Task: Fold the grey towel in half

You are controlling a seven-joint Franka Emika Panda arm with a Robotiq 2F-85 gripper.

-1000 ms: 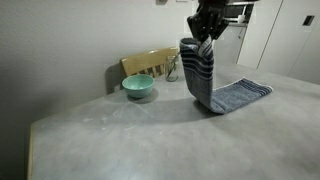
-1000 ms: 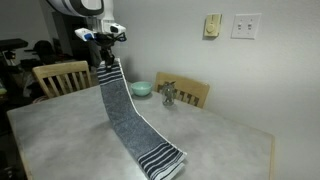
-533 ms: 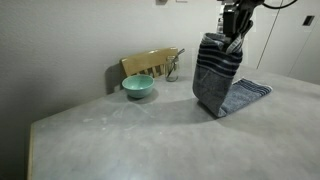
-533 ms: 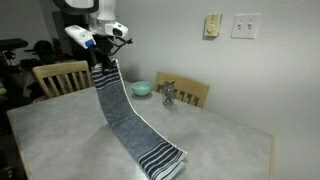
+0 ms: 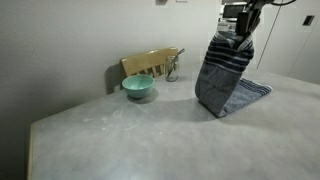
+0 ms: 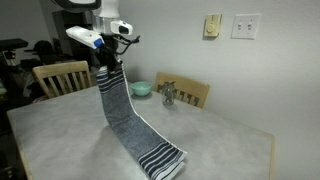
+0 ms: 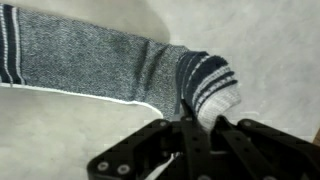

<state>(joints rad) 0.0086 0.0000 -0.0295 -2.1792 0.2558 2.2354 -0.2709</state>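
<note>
The towel has one striped end raised high (image 6: 112, 83), and its far striped end is lying flat. My gripper keeps going toward that flat end (image 6: 163, 160) and lets go above it.
The grey towel (image 5: 225, 78) is a long blue-grey cloth with dark and white stripes at its short ends. My gripper (image 5: 240, 42) is shut on one striped end and holds it high above the table. The towel hangs from it in both exterior views, and its other striped end (image 6: 160, 160) lies flat on the table. In the wrist view the pinched striped end (image 7: 205, 85) bunches between my fingers (image 7: 200, 122), and the rest of the towel (image 7: 90, 62) stretches away over the table.
A teal bowl (image 5: 138, 86) stands near the table's back edge, also in an exterior view (image 6: 141, 89). A small glass jar (image 6: 168, 95) stands beside it. Wooden chairs (image 5: 150, 63) (image 6: 60, 76) stand at the table's edges. A wall is close behind.
My gripper has carried the held striped end sideways over the towel, toward its flat end. The hanging part has bunched wider. The end on the table has not moved.
</note>
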